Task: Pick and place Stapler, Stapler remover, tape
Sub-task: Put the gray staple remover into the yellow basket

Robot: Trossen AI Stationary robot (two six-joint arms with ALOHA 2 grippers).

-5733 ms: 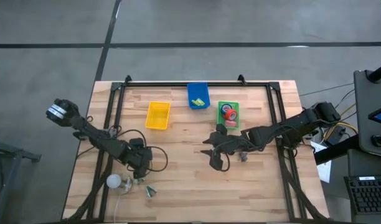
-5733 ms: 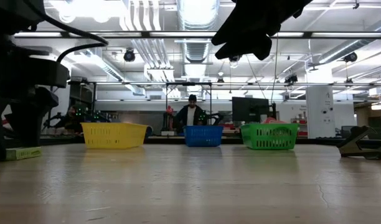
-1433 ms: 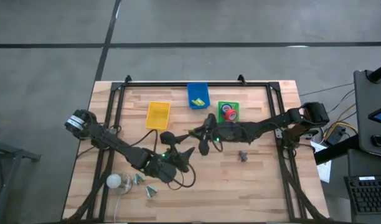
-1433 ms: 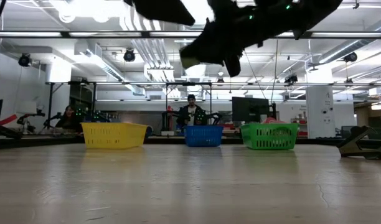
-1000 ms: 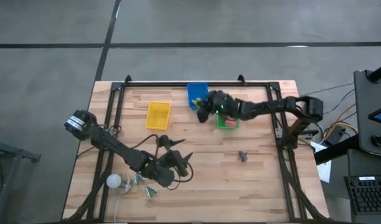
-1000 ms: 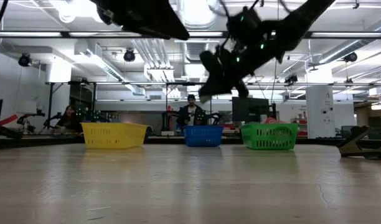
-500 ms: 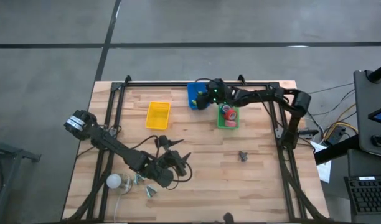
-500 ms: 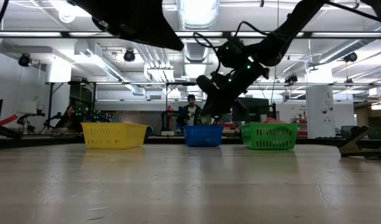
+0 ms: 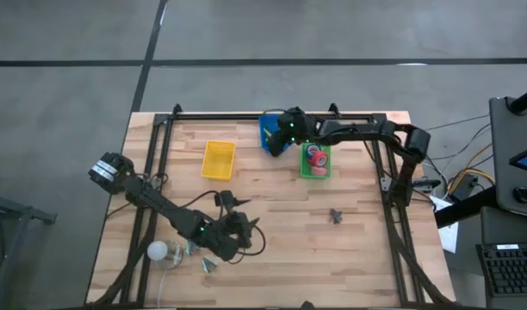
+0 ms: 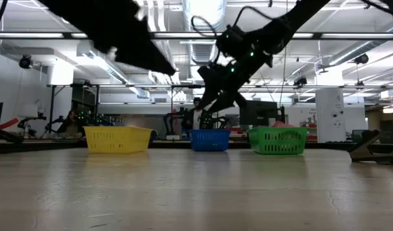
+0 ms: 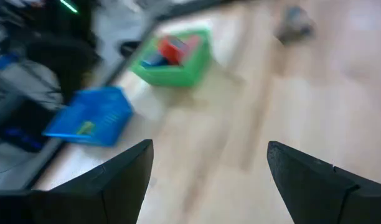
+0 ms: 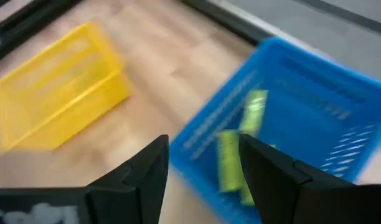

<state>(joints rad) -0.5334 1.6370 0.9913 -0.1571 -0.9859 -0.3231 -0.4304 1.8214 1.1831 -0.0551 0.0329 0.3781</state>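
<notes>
I should use my right gripper to pick up the stapler remover, since it is far from my left gripper, and bring it to my left gripper at the table's middle.
My right gripper hangs open over the blue tray at the table's far edge, with nothing between its fingers. In that tray lie small green oblong bars. The green tray beside it holds red tape rolls; the left wrist view also shows a blue roll there. A small dark jawed piece, seemingly the stapler remover, lies on bare wood right of centre. My left gripper is open above the near-left part of the table and holds nothing.
An empty-looking yellow tray stands left of the blue one. A white ball and small green pieces lie near the table's near-left corner. A black frame rail runs along the table's edges. People sit in the room beyond.
My right gripper has swung from beside the green tray toward the table's far edge, ending over the blue tray. Its fingers now stand apart: it has opened, letting a green bar go into the blue tray. My left gripper has risen.
</notes>
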